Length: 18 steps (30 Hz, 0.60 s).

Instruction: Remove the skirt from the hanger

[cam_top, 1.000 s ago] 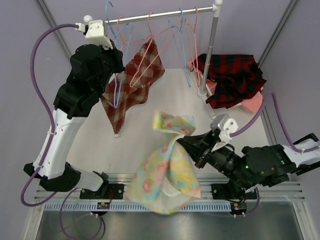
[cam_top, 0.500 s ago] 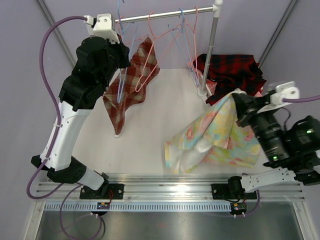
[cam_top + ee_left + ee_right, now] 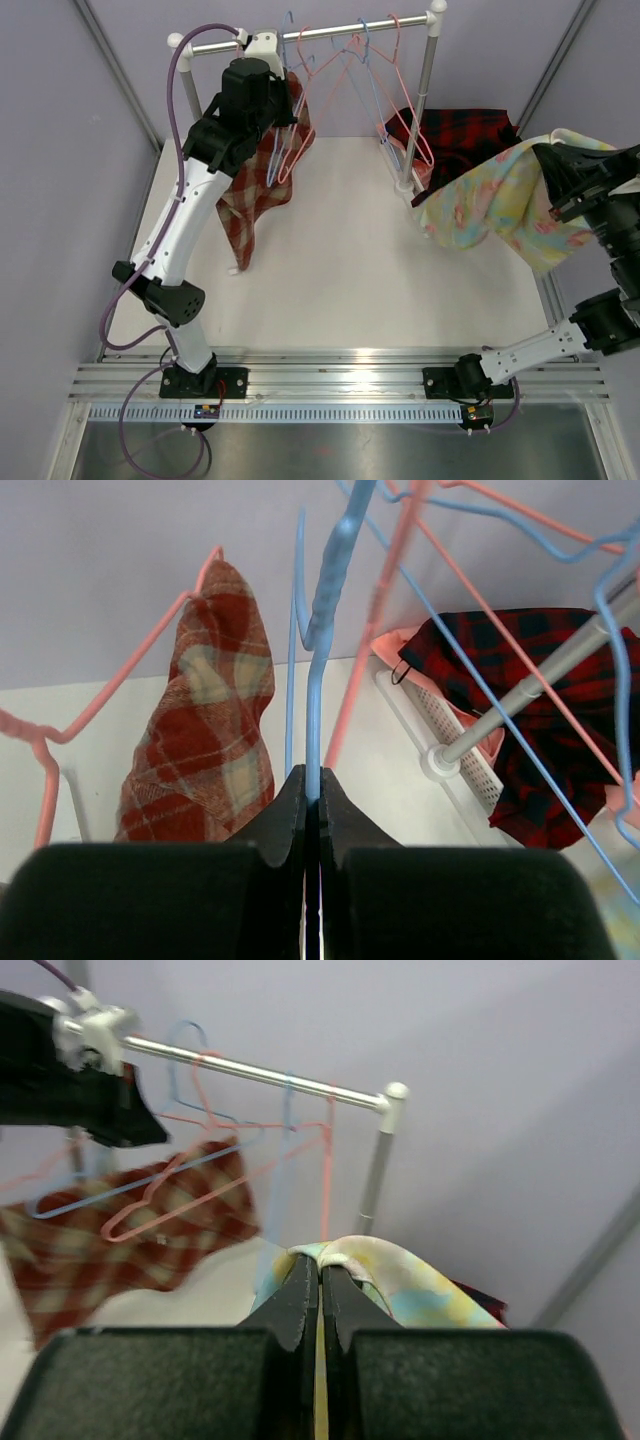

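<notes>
My left gripper should keep holding the blue hanger [image 3: 314, 715] until it hangs steady from the rail and then let go, because the pastel floral skirt [image 3: 480, 205] hangs clear of the hanger.
The pastel floral skirt [image 3: 495, 200] hangs free of any hanger from my right gripper [image 3: 545, 152], held high at the right edge of the table. In the right wrist view the gripper [image 3: 320, 1270] is shut on a fold of the skirt [image 3: 420, 1280]. My left gripper [image 3: 283, 92] is up at the rail [image 3: 330, 30], shut on the bare blue hanger [image 3: 277, 150]. In the left wrist view the jaws [image 3: 312, 780] pinch the hanger's blue wire [image 3: 318, 680].
A red-and-beige plaid garment [image 3: 262, 180] hangs on a pink hanger at the rail's left. Several bare pink and blue hangers [image 3: 360, 60] hang at the middle. A pink basket [image 3: 418, 172] with dark red plaid cloth [image 3: 465, 140] stands by the rail's right post [image 3: 425, 90].
My right arm swung the floral skirt from the front centre up and over to the right edge. My left arm came down a little, still holding the blue hanger at the rail.
</notes>
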### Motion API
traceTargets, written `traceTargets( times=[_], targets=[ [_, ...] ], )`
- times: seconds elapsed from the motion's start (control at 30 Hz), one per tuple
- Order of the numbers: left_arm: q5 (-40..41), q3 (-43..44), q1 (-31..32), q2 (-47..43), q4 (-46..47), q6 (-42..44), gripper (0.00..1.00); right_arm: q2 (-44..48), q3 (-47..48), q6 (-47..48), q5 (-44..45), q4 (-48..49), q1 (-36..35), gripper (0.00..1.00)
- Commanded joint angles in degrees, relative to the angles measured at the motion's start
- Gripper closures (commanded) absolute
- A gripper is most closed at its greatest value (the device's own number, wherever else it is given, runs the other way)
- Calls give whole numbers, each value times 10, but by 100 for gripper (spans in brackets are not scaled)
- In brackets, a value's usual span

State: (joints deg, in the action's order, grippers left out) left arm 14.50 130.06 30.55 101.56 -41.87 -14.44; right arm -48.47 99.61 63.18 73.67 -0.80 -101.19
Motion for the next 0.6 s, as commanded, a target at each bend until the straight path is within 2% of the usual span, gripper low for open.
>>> traceTargets(
  times=[0.0,0.03,0.13,0.17,0.2,0.23,0.27,0.3,0.4,0.5,0.57],
  targets=[
    [-31,9,-25,3,47,-21,100,-17,59,271,55,215,-113,100],
    [-34,5,-35,6,55,-24,100,-20,78,259,51,181,-116,100],
    [-42,-5,-48,11,60,-36,100,-63,109,521,-4,496,-113,100],
    [-44,-7,-50,13,61,-36,100,-67,111,598,-45,573,-112,100],
    [-46,-7,-51,14,61,-37,100,-75,111,636,-75,617,-112,100],
    [-47,-7,-52,14,63,-36,100,-115,120,698,-126,699,-112,100],
    [-47,-8,-51,14,65,-34,100,-148,184,822,-227,835,-117,100],
    [-48,-10,-52,12,65,-33,100,-175,221,859,-259,857,-138,100],
    [-50,-13,-52,13,70,-31,100,-196,254,832,-315,856,-155,100],
    [-51,-17,-51,15,77,-31,100,-187,261,845,-359,888,-224,100],
    [-54,-18,-52,21,82,-31,100,-149,232,855,-392,893,-311,100]
  ],
)
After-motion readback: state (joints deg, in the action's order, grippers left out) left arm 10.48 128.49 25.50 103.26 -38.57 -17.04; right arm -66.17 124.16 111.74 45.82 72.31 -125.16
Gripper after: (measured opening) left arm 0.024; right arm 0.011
